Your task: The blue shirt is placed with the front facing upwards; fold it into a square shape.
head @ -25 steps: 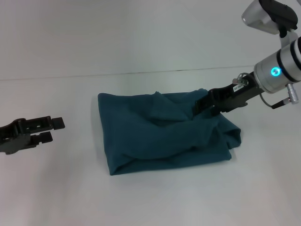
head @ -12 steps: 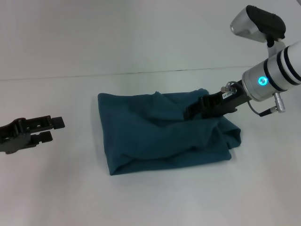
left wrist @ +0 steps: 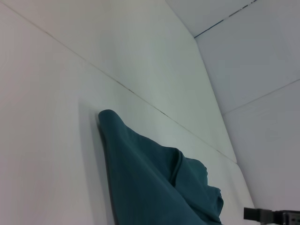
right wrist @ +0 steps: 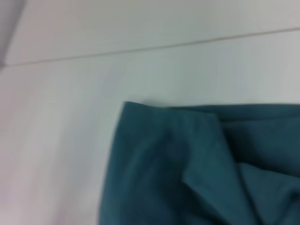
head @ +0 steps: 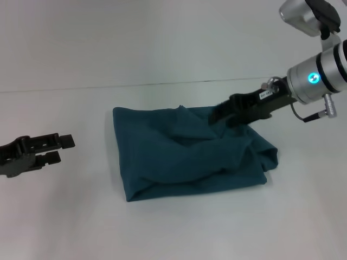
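Observation:
Next, my right gripper draws back toward the rumpled end [head: 262,147] to smooth the blue shirt's top layer, which bulges in a loose fold across its middle [head: 209,155].
The blue shirt [head: 184,157] lies on the white table [head: 70,216] as a rumpled, roughly rectangular bundle, plain teal side out, with raised folds across its middle. No lettering shows. My right gripper [head: 216,116] hovers over the shirt's far right part, close to a raised fold; whether it touches the cloth cannot be told. My left gripper [head: 64,149] rests open and empty near the table's left side, well clear of the shirt. The left wrist view shows the shirt [left wrist: 154,183] edge-on, with the right gripper [left wrist: 262,214] beyond it. In the right wrist view the shirt [right wrist: 187,168] and its far left corner appear.
A white wall [head: 162,38] rises behind the table's far edge [head: 162,84]. Nothing else stands on the table besides the shirt.
My right gripper has moved left along the shirt's far part and risen slightly. The shirt keeps the same shape. The left arm has not moved.

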Action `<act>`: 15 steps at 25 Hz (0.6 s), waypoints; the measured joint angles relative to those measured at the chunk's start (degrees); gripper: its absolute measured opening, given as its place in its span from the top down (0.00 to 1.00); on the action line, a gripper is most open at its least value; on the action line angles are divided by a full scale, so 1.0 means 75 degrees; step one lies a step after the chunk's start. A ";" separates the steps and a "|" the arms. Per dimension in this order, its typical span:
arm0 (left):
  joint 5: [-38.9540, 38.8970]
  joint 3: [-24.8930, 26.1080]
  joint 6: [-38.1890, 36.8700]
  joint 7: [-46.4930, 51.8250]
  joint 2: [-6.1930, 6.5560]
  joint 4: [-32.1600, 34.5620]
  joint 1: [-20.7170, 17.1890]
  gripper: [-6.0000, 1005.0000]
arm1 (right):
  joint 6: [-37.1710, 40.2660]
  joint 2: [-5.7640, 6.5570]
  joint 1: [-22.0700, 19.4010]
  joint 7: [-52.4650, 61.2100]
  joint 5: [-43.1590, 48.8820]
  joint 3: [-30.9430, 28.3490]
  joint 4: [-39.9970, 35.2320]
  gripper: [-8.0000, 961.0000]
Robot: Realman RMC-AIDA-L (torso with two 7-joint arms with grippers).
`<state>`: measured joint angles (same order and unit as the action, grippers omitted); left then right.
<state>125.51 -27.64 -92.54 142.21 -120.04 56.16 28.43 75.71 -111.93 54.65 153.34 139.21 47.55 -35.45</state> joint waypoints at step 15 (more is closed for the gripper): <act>0.0000 -0.0016 0.0164 -0.0059 0.0005 -0.0188 0.0006 0.27 | 0.0120 -0.0224 0.0148 0.0127 0.0239 0.0585 0.0648 0.30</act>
<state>125.51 -27.76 -91.31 141.76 -120.00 54.75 28.48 76.61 -113.61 55.76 154.30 141.00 51.94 -30.58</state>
